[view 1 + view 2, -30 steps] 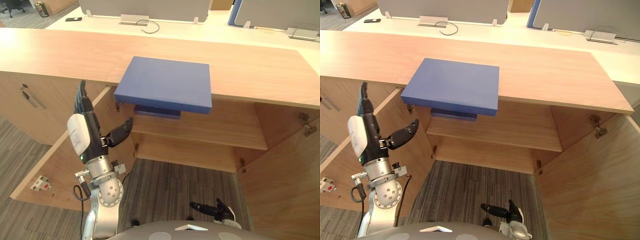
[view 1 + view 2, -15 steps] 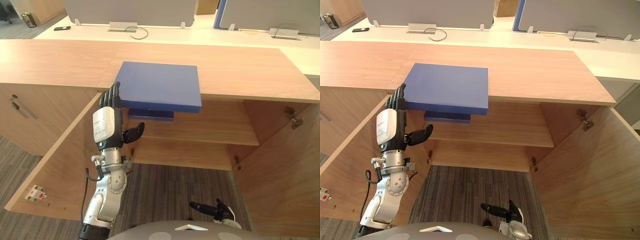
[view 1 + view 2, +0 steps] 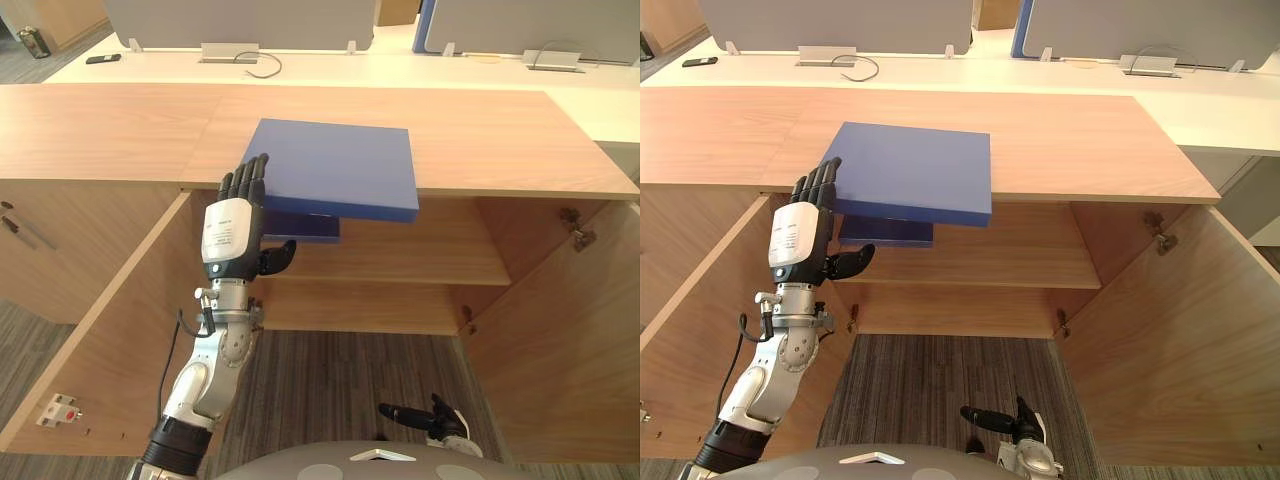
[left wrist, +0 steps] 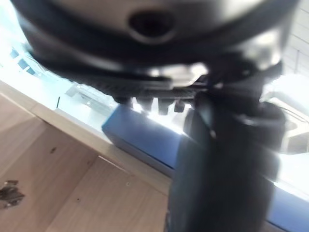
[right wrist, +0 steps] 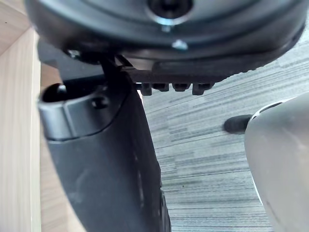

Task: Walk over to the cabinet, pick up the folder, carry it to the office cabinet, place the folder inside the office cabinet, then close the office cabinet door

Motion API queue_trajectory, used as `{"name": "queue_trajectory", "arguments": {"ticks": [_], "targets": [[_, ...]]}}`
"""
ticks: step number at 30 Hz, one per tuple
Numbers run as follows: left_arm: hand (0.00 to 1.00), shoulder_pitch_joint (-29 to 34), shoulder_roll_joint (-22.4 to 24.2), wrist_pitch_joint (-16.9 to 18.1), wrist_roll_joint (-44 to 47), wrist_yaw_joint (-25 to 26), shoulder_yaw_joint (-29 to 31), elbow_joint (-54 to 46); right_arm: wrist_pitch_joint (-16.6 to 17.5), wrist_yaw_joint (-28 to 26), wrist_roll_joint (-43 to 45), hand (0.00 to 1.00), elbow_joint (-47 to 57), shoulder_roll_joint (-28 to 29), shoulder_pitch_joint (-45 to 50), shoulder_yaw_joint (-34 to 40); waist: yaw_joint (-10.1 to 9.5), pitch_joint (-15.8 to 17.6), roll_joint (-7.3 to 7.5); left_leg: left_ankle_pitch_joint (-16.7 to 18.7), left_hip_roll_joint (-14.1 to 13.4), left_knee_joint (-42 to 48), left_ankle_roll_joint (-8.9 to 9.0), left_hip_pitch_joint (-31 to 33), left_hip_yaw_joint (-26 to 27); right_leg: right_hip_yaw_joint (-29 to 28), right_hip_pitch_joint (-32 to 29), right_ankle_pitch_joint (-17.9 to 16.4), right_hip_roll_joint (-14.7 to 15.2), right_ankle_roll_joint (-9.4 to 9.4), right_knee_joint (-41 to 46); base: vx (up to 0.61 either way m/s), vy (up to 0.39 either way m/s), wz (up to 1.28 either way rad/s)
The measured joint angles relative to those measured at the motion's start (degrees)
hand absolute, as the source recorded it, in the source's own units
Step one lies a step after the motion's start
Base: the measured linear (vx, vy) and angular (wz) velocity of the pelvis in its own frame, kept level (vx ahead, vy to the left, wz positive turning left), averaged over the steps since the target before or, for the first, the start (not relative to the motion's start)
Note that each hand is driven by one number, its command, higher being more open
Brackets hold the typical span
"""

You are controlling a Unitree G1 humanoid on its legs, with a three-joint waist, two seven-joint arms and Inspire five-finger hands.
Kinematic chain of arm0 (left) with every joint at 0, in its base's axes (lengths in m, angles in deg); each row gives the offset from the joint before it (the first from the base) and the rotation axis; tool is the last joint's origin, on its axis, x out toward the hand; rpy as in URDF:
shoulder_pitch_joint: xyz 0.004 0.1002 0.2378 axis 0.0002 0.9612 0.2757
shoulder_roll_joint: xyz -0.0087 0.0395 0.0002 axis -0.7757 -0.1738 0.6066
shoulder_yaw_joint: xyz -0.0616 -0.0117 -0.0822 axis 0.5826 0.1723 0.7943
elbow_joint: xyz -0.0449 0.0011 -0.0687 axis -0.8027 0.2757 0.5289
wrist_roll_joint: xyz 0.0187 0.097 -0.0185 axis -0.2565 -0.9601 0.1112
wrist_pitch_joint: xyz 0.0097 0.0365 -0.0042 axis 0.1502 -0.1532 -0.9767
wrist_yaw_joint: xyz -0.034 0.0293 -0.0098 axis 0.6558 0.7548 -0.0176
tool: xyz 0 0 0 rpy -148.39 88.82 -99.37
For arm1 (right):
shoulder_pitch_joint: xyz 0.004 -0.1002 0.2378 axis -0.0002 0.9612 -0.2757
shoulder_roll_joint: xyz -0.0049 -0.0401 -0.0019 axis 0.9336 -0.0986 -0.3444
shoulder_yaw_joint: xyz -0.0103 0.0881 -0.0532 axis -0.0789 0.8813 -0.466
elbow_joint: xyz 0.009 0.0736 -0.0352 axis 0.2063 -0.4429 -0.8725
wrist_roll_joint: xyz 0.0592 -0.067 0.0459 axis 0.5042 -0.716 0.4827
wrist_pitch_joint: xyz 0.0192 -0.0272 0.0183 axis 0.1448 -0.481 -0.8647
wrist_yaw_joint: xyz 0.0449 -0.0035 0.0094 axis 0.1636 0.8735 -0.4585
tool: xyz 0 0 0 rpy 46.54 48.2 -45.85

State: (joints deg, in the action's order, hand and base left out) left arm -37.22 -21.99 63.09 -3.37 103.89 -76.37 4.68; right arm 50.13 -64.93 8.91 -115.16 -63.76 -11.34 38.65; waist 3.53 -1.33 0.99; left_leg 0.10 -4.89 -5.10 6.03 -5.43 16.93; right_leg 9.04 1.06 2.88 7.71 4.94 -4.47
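Observation:
I expect the blue folder (image 3: 335, 160) to stay stiff and closed when I carry it by one edge, because the thick overhanging front edge (image 3: 345, 207) is straight.
A flat blue folder (image 3: 335, 172) lies on the wooden cabinet top (image 3: 110, 130), its front edge overhanging the open compartment. My left hand (image 3: 232, 228) is raised upright in front of the folder's left front corner, open, fingers straight and thumb out to the side. Its fingertips (image 3: 248, 172) reach the folder's left edge; I cannot tell whether they touch. The left wrist view shows the folder (image 4: 140, 140) just past the fingers. My right hand (image 5: 111, 159) hangs low over the carpet, open and holding nothing.
Both cabinet doors stand open, the left door (image 3: 110, 340) and the right door (image 3: 565, 330). A wooden shelf (image 3: 410, 262) spans the inside, with another blue item (image 3: 305, 227) on it under the folder. White desks with grey dividers (image 3: 240, 20) stand behind.
My left hand has swung from beside the open left door up and right to the folder's left front corner. The camera has shifted; the folder has slid to the right.

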Motion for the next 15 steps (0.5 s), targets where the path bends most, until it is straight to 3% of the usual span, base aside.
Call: {"name": "queue_trajectory", "arguments": {"ticks": [15], "targets": [[1.0, -4.18, -3.19, 0.15, -2.05, -1.09, -2.61, 2.25, 0.02, -0.04, 0.14, 1.0, -0.17, 0.0, -0.07, 1.43, 1.46, -0.16, 0.18, 0.33, 0.15, 0.05, 0.01, -0.13, 0.35, -0.15, -0.21, 0.12, 0.15, 0.19, -0.05, -0.02, -0.003, -0.01]]}}
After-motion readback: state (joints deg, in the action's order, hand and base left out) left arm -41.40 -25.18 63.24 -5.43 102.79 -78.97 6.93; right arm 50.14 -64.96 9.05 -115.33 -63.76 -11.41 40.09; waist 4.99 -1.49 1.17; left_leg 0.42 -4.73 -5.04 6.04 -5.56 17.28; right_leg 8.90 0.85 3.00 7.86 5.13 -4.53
